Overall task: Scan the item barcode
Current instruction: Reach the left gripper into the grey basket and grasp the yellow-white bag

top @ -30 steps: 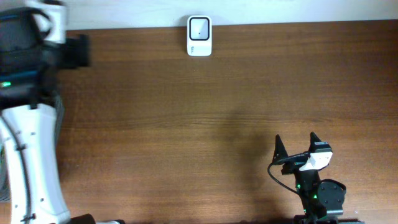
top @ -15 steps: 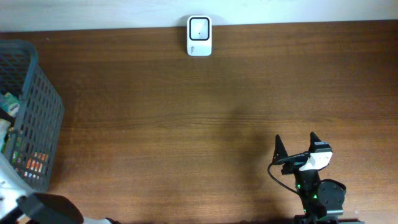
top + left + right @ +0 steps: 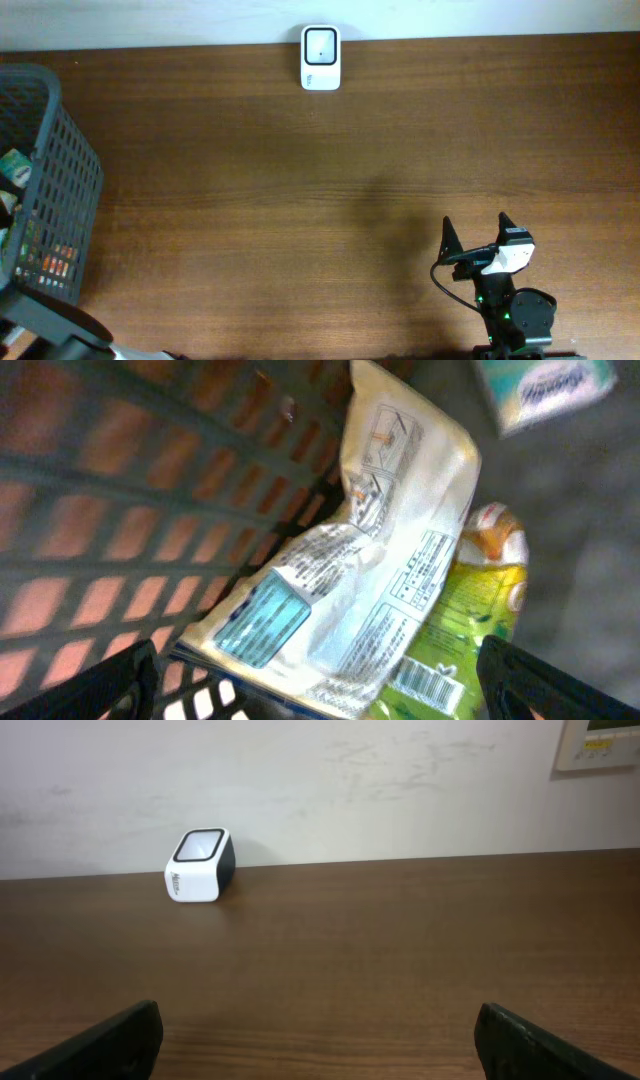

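The white printed packet [image 3: 345,595] lies uncovered on top of the green packet, so the left gripper should carry on going down until its open fingers straddle the packet's middle [image 3: 367,525], then close.
In the left wrist view I look down into the grey mesh basket [image 3: 100,510]. A white printed packet [image 3: 340,560] lies on a green packet [image 3: 480,610], whose barcode [image 3: 425,682] faces up. My left gripper [image 3: 320,695] hangs open just above them, holding nothing. It is hidden in the overhead view. The white scanner [image 3: 320,58] stands at the table's back edge and also shows as the white scanner [image 3: 200,867] in the right wrist view. At the front right my right gripper [image 3: 477,228] rests open and empty, far from the basket [image 3: 60,200].
A teal and white pack [image 3: 545,385] lies farther in the basket. A dark link of the left arm [image 3: 50,330] crosses the bottom left corner. A wall panel [image 3: 600,745] hangs behind the brown table [image 3: 300,200].
The left arm, which covered the top left corner a second ago, has swung to the bottom left corner and uncovered the basket. The right arm has not moved.
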`<action>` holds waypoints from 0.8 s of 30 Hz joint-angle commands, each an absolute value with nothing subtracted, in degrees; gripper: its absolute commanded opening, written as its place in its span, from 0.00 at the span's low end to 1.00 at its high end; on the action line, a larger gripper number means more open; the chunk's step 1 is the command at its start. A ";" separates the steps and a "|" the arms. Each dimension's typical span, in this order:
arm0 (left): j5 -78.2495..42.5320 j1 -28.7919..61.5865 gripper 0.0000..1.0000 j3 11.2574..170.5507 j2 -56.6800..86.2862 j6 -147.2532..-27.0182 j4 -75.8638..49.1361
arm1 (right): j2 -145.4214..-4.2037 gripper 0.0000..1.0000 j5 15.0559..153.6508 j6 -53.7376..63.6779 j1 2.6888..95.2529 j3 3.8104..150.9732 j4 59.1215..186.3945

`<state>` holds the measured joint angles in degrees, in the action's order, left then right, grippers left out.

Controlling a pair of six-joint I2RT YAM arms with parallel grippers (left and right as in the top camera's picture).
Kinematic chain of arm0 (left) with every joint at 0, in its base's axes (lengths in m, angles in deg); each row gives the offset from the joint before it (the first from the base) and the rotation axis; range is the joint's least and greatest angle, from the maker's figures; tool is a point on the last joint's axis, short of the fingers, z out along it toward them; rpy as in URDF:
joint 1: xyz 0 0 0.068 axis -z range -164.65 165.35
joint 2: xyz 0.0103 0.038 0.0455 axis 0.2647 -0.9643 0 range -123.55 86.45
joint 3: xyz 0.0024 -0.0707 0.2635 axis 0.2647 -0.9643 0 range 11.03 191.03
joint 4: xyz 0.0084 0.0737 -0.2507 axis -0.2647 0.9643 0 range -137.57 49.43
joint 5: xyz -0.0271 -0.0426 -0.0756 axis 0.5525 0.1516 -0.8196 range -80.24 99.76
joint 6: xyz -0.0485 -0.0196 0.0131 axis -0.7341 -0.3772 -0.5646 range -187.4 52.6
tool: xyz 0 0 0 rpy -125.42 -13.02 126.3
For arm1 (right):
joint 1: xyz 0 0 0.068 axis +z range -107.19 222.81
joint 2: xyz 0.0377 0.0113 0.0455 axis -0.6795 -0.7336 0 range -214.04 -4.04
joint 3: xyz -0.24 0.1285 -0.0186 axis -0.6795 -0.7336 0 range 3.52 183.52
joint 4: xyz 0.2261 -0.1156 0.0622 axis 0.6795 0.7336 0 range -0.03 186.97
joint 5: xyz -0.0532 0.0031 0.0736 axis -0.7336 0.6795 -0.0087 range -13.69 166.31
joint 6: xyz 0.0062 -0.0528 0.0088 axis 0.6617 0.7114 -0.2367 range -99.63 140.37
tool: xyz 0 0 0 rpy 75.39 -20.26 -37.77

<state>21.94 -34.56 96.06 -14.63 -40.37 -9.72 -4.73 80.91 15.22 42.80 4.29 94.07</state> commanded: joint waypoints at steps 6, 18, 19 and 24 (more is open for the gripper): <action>20.02 -35.09 0.99 95.28 -23.17 -33.82 -17.88 | -4.36 0.99 81.48 15.48 42.80 3.83 94.09; 20.02 -37.95 0.99 95.28 -30.76 -33.27 -20.52 | -4.36 0.99 81.48 15.48 42.80 3.83 94.09; 20.02 -38.21 0.98 95.28 -31.11 -33.27 -20.28 | -4.36 0.99 81.50 15.48 42.80 3.83 94.09; 18.23 -38.56 0.61 95.28 -31.96 -33.31 -18.97 | -4.36 0.99 81.48 15.48 42.80 3.83 94.09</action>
